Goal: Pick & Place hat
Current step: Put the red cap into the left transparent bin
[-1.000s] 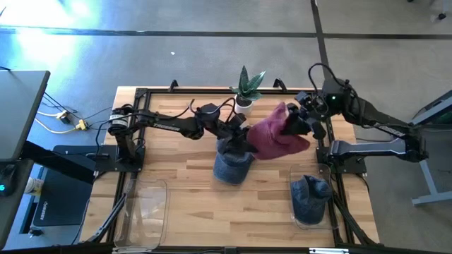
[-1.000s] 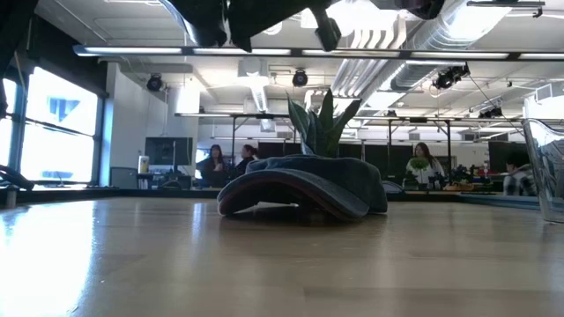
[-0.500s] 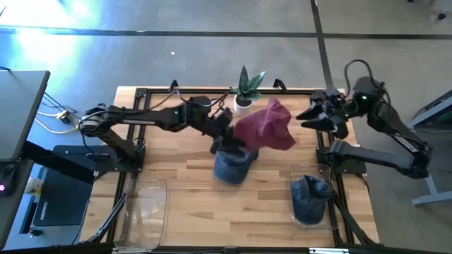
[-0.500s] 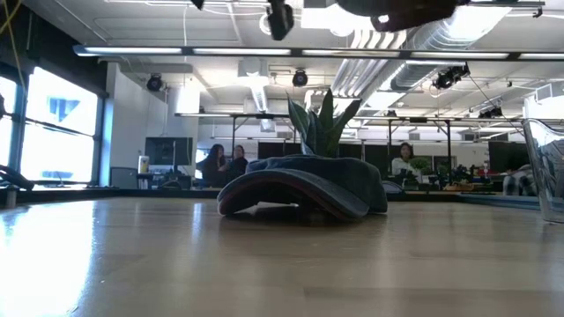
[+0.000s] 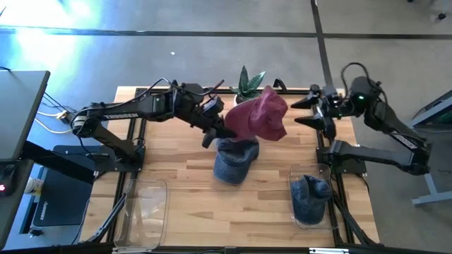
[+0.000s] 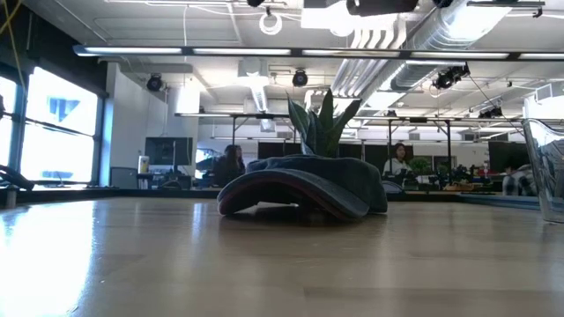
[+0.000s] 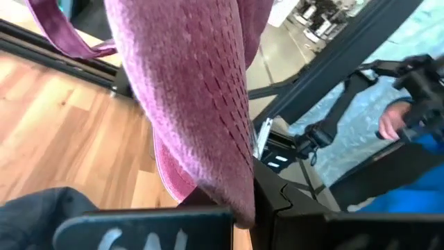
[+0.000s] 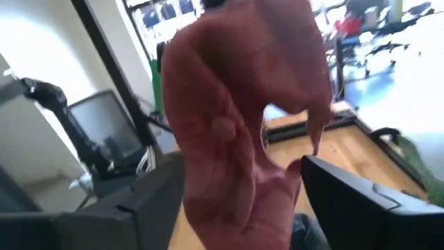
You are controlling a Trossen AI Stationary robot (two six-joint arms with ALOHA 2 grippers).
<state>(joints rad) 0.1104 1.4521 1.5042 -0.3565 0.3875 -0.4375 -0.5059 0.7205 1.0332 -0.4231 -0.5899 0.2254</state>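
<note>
The hat's maroon top hangs tilted while my left gripper holds only the maroon hat's rim. So next my right gripper grabs the top's loose edge and helps level the hat.
A maroon hat hangs in the air over the table's middle, with my left gripper shut on its left side. It fills the left wrist view and the right wrist view. My right gripper stands open to the hat's right, level with it and apart from it. Below the maroon hat, a blue-grey hat rests on the table by its brim. My left gripper pinches a fold of the maroon hat's cloth between its two fingers. It comes from the table's left, nearly level. The hat is lifted clear and spreads out beyond the fingertips, with a loose strap dangling.
A potted plant stands at the far edge behind the hats. A clear bin at the near right holds another blue hat. A second clear bin stands at the near left. Bare wood lies between them.
My right gripper has let go of the maroon hat, opened wide and drawn back toward the table's right edge. My left gripper has risen and tipped up toward level, carrying the hat up and a little toward the far edge, clear of the blue-grey hat.
</note>
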